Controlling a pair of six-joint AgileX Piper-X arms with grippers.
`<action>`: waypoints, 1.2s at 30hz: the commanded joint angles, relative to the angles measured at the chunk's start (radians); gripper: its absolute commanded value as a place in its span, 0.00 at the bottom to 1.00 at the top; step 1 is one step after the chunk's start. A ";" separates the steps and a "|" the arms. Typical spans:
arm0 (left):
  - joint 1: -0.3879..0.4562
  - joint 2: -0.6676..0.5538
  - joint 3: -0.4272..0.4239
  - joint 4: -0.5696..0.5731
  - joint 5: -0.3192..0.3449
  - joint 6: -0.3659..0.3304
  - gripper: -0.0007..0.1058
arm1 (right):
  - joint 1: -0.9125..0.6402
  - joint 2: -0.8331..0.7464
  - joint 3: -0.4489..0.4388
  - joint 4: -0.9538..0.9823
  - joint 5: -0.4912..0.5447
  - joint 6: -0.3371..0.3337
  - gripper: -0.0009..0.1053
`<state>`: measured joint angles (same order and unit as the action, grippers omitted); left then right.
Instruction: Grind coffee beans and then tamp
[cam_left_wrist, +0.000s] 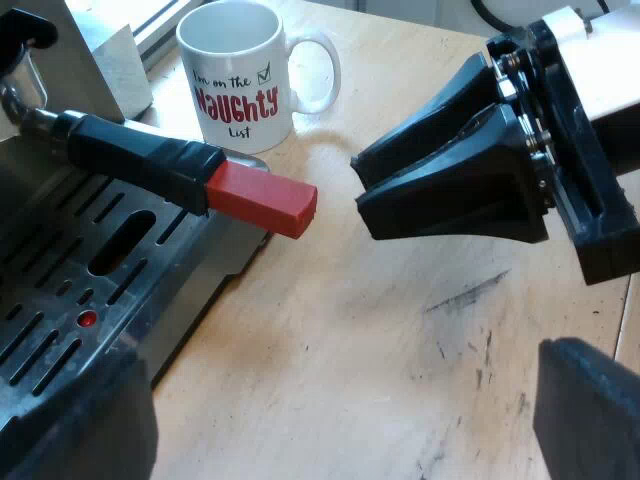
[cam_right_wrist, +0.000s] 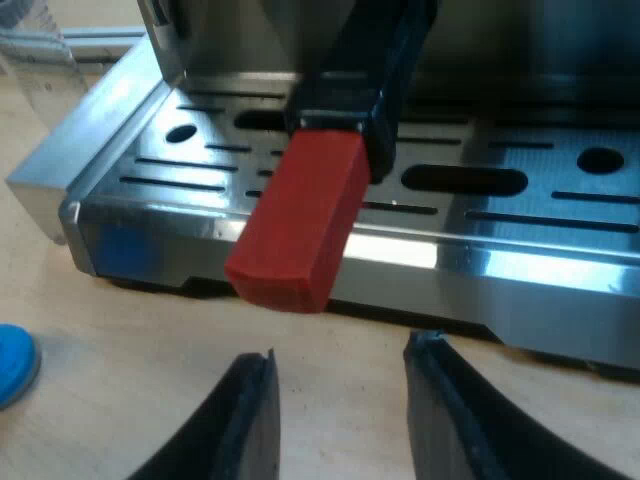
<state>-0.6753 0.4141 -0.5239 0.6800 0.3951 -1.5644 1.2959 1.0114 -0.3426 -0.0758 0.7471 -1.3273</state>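
Note:
The dark handle (cam_right_wrist: 354, 92) will stay straight in my right gripper when I carry the holder away, because the red end (cam_right_wrist: 302, 222) has flat, square sides.
The metal holder's dark handle (cam_left_wrist: 140, 155) sticks out of the espresso machine's front over the drip tray (cam_left_wrist: 60, 300), and its red end (cam_left_wrist: 262, 199) points away from the machine. My right gripper (cam_right_wrist: 342, 355) is open, its fingertips a short way off the red end (cam_right_wrist: 300, 225) and level with it, touching nothing. From the left wrist view that right gripper (cam_left_wrist: 358, 185) faces the red end across a small gap. My left gripper (cam_left_wrist: 330, 430) is open wide above the table beside the tray, with nothing in it.
A white mug (cam_left_wrist: 238, 72) with red and black lettering stands just beyond the handle, by the machine. A blue tamper (cam_right_wrist: 12, 365) lies on the wooden table (cam_left_wrist: 400, 330) near the tray's corner. A clear measuring glass (cam_right_wrist: 35, 55) stands at the machine's side.

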 joint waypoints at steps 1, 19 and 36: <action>-0.004 -0.003 -0.004 -0.004 0.005 0.004 0.74 | 0.001 0.036 0.000 -0.053 0.004 -0.049 0.33; -0.004 -0.003 -0.004 -0.004 0.005 0.004 0.74 | 0.001 0.181 0.000 -0.265 0.107 -0.115 0.32; -0.004 -0.003 -0.004 -0.004 0.005 0.004 0.74 | -0.001 0.181 -0.004 -0.267 0.213 -0.115 0.32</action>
<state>-0.6753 0.4141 -0.5239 0.6844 0.3951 -1.5644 1.2976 1.1930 -0.3383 -0.3326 0.9162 -1.4318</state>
